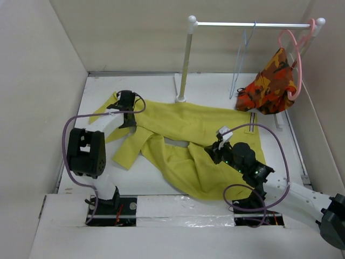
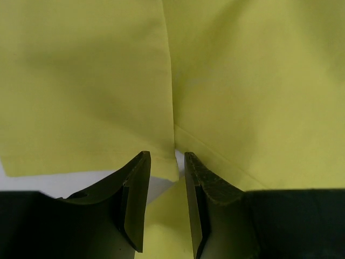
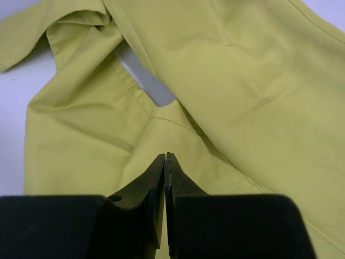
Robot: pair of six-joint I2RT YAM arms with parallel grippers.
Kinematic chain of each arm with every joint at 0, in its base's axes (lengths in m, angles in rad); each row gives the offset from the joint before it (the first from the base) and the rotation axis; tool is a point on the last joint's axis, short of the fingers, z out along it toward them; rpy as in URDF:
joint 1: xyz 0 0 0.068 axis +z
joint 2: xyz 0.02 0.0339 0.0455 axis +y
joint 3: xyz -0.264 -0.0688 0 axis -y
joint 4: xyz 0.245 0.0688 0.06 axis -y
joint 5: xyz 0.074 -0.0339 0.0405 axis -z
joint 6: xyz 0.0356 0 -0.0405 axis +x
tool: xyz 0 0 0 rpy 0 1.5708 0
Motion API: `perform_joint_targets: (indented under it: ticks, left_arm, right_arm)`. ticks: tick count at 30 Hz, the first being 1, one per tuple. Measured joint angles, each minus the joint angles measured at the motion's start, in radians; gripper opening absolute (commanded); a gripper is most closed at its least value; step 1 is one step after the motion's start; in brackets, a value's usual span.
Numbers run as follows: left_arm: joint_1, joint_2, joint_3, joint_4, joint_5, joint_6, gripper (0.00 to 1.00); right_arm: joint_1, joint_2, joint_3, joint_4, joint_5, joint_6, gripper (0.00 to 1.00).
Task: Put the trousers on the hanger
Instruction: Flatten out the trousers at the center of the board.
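Note:
The far leg's end (image 1: 101, 111) is close to the table's side and there is free space past the waistband, so the robot's right gripper should take hold of the waistband (image 1: 260, 141) and pull the trousers that way.
The mustard-yellow trousers (image 1: 183, 135) lie spread flat on the white table, with the striped waistband (image 1: 252, 120) at the right and the legs reaching left. The pale-blue wire hanger (image 1: 242, 59) hangs empty on the rail at the back. My left gripper (image 1: 128, 105) is open low over the far leg's end. In the left wrist view a hem corner of the trousers (image 2: 168, 162) lies between the gripper's (image 2: 164, 157) parted jaws. My right gripper (image 1: 210, 152) is shut and empty over the crotch area. In the right wrist view it (image 3: 166, 155) hovers well above the trousers (image 3: 242, 81).
A white clothes rail (image 1: 253, 24) on a post (image 1: 185, 65) stands at the back. A pink plastic hanger (image 1: 295, 59) on it holds an orange-red camouflage garment (image 1: 269, 83). Beige walls enclose the table (image 1: 156, 86) on three sides.

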State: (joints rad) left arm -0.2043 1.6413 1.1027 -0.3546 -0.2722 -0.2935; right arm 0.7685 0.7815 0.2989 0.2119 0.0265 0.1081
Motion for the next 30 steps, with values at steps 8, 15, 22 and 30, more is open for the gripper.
perform_joint_targets:
  ticks: [8,15,22,30]
  left_arm:
    - [-0.003,0.164,0.045,-0.003,0.002,0.008,0.00]
    - [-0.003,0.135,0.045,-0.036,-0.017,0.011,0.00]
    - [0.038,-0.015,0.151,-0.090,-0.112,0.007,0.00]
    - [0.181,0.326,0.755,-0.054,-0.516,0.103,0.11]
  right_arm:
    - [0.000,-0.018,-0.001,-0.010,0.000,-0.008,0.16]
    - [0.000,-0.022,-0.001,-0.023,0.000,-0.014,0.20]
    - [0.000,-0.008,-0.001,-0.024,0.000,-0.018,0.21]
    - [0.003,0.000,0.002,-0.085,-0.002,-0.027,0.22]
